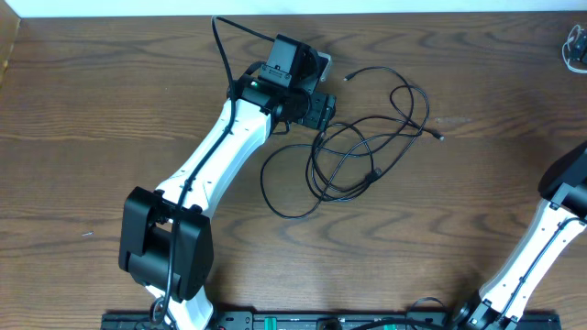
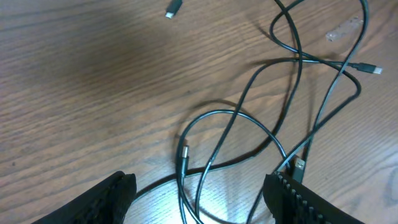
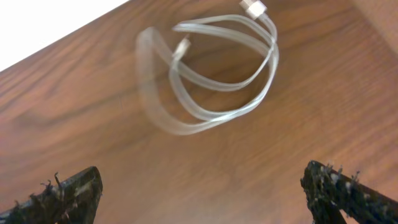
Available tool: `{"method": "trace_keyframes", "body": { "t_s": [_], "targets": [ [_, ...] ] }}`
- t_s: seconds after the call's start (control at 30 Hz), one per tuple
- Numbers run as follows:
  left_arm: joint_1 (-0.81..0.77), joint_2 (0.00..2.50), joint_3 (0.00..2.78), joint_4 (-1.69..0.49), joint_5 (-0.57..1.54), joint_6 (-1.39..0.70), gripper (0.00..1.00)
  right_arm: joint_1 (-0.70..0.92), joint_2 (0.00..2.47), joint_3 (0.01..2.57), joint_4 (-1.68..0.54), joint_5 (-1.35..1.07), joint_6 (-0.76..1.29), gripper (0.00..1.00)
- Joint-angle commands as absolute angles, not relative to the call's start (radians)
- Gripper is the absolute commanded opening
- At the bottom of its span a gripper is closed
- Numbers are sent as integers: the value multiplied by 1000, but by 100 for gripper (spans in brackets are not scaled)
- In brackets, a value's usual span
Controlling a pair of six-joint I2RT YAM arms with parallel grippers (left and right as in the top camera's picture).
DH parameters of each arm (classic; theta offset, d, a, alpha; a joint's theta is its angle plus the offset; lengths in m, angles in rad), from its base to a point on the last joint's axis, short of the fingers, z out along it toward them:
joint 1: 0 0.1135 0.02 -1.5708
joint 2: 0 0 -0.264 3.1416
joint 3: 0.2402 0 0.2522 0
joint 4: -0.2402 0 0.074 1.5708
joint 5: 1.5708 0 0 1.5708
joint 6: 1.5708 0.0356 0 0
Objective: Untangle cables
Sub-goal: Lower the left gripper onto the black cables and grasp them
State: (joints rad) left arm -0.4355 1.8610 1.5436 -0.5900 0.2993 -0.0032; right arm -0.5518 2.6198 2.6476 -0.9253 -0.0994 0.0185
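Observation:
The cable crossing point(image 1: 369, 153) beside the plug is beyond my left gripper, hovering at the tangle's edge point(image 2: 200, 117), so it'll move in, take the cable pieces and lift them high.
A tangle of thin black cables point(image 1: 358, 151) lies in loops on the brown wooden table, right of centre. My left gripper point(image 1: 318, 112) hovers over the tangle's upper left edge. In the left wrist view its fingers point(image 2: 202, 202) are partly open, with two cable strands point(image 2: 236, 134) crossing between them on the table, and a plug end point(image 2: 183, 152) lies there. My right gripper is open point(image 3: 202, 193) above bare wood, near a coiled white flat cable point(image 3: 211, 74). That cable shows at the overhead view's far right edge point(image 1: 576, 46).
A loose connector tip point(image 2: 173, 9) lies apart at the top of the left wrist view. Another plug point(image 2: 373, 69) ends a strand at the right. The table's back edge point(image 1: 293, 13) meets a white wall. The right arm point(image 1: 550, 229) stands at the right edge.

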Motion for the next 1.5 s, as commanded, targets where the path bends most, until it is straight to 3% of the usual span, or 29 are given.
{"method": "trace_keyframes", "body": {
  "t_s": [0.0, 0.17, 0.47, 0.8, 1.47],
  "targets": [
    [-430, 1850, 1555, -590, 275, -12, 72, -505, 2419, 2659, -1043, -219, -17, 99],
    [-413, 1771, 1556, -622, 276, -12, 72, -418, 2307, 2659, -1242, -360, -17, 99],
    [-376, 1674, 1556, -753, 284, -11, 72, -243, 2278, 2648, -1472, -382, -17, 99],
    [-382, 1763, 1556, -766, 493, 171, 72, -151, 2278, 2622, -1509, -268, -16, 99],
    [-577, 2061, 1556, -494, 482, 223, 72, -158, 2278, 2621, -1564, -235, -25, 99]
  ]
}}
